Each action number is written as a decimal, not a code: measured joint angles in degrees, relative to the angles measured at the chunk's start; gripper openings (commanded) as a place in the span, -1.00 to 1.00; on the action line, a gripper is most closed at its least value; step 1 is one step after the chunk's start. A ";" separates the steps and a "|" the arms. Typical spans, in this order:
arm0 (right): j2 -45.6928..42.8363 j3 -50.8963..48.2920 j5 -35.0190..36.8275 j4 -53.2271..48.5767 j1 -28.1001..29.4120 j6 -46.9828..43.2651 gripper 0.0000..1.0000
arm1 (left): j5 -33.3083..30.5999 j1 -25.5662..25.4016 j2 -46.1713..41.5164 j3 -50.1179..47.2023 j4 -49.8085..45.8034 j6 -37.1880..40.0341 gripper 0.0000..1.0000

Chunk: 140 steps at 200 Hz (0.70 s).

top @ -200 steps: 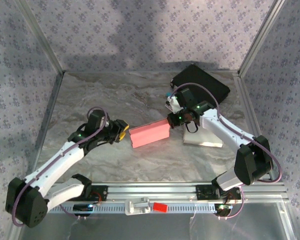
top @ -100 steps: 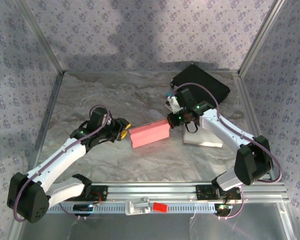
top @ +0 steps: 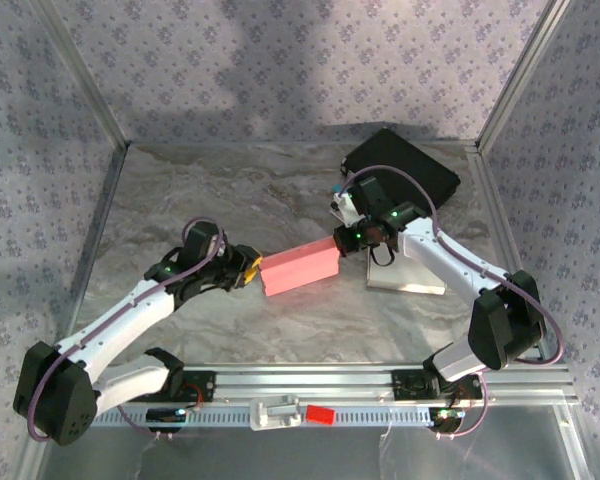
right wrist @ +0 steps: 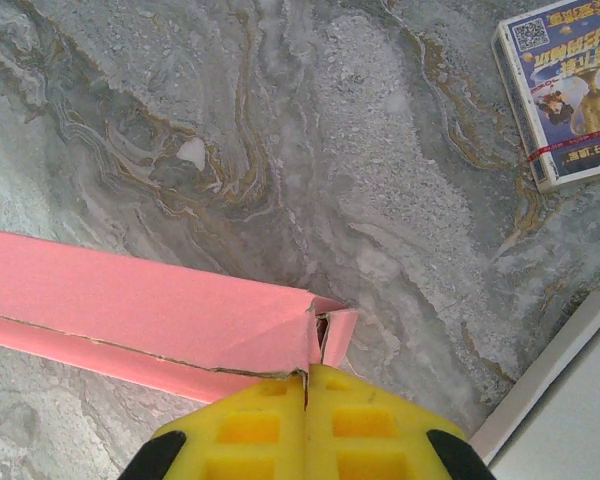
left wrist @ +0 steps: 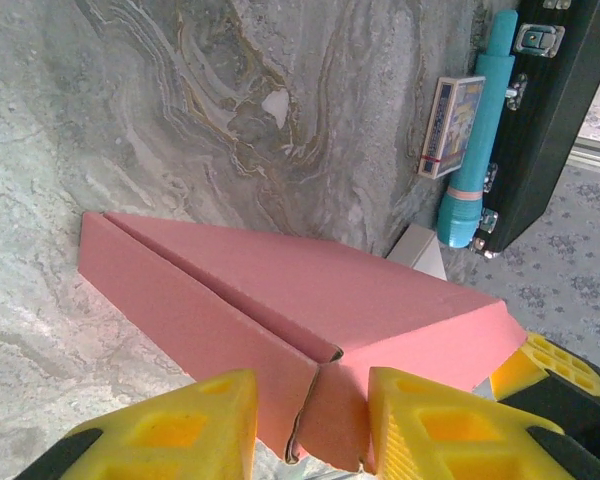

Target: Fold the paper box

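I should move my shut right gripper back, open it, turn it and squeeze the pink box's end from both sides, because the small corner flap stands slightly open beside my right gripper.
The pink paper box is held up above the marble table, mid-centre. My left gripper is at its left end, open; in the left wrist view the yellow fingers straddle the box's folded end flap, with the box stretching away. My right gripper is at the box's upper right corner. In the right wrist view that gripper is shut, pinching the edge of the pink box beside a small upturned corner flap.
A black case lies shut at the back right, with a teal cylinder and a small card box beside it. A white flat panel lies under the right arm. Metal frame posts border the table.
My left gripper has moved right, closing the gap to the box's left end so its fingers now straddle the flap. The right gripper and the box have stayed put.
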 measured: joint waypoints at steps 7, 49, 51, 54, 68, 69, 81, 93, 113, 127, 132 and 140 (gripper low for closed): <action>0.07 0.11 0.13 -0.09 0.00 0.04 -1.00 | -0.02 -0.11 0.00 -0.17 0.28 -0.02 -0.35; 0.20 0.44 0.57 -0.66 0.15 0.35 -1.00 | -0.04 -0.59 -0.37 -0.87 1.31 0.00 -0.38; 0.20 0.46 0.57 -0.68 0.15 0.39 -1.00 | -0.02 -0.59 -0.37 -0.87 1.36 0.00 -0.38; 0.20 0.48 0.59 -0.70 0.15 0.39 -1.00 | -0.02 -0.59 -0.37 -0.87 1.36 0.00 -0.39; 0.24 0.87 0.70 -1.22 0.15 0.42 -0.97 | -0.04 -0.59 -0.37 -0.87 1.40 0.02 -0.39; 0.24 0.94 0.74 -1.36 0.15 0.42 -0.96 | -0.02 -0.59 -0.37 -0.87 1.40 0.02 -0.39; 0.28 1.42 0.81 -2.27 0.15 0.48 -0.85 | -0.02 -0.66 -0.37 -0.87 1.40 0.04 -0.39; 0.28 1.64 0.81 -3.02 0.15 0.83 -0.74 | 0.00 -0.66 -0.37 -0.87 1.40 0.11 -0.40; 0.24 1.75 0.79 -3.98 0.02 1.60 -0.56 | -0.02 -0.66 -0.37 -0.87 1.40 0.24 -0.40; 0.11 1.86 0.68 -4.72 -0.46 2.47 -0.45 | -0.02 -0.66 -0.37 -0.87 1.40 0.24 -0.40; -0.04 1.92 0.52 -5.01 -0.76 2.73 -0.42 | -0.02 -0.66 -0.37 -0.87 1.40 0.26 -0.40; -0.42 1.97 0.17 -5.27 -1.31 3.30 -0.37 | -0.02 -0.66 -0.37 -0.87 1.40 0.26 -0.40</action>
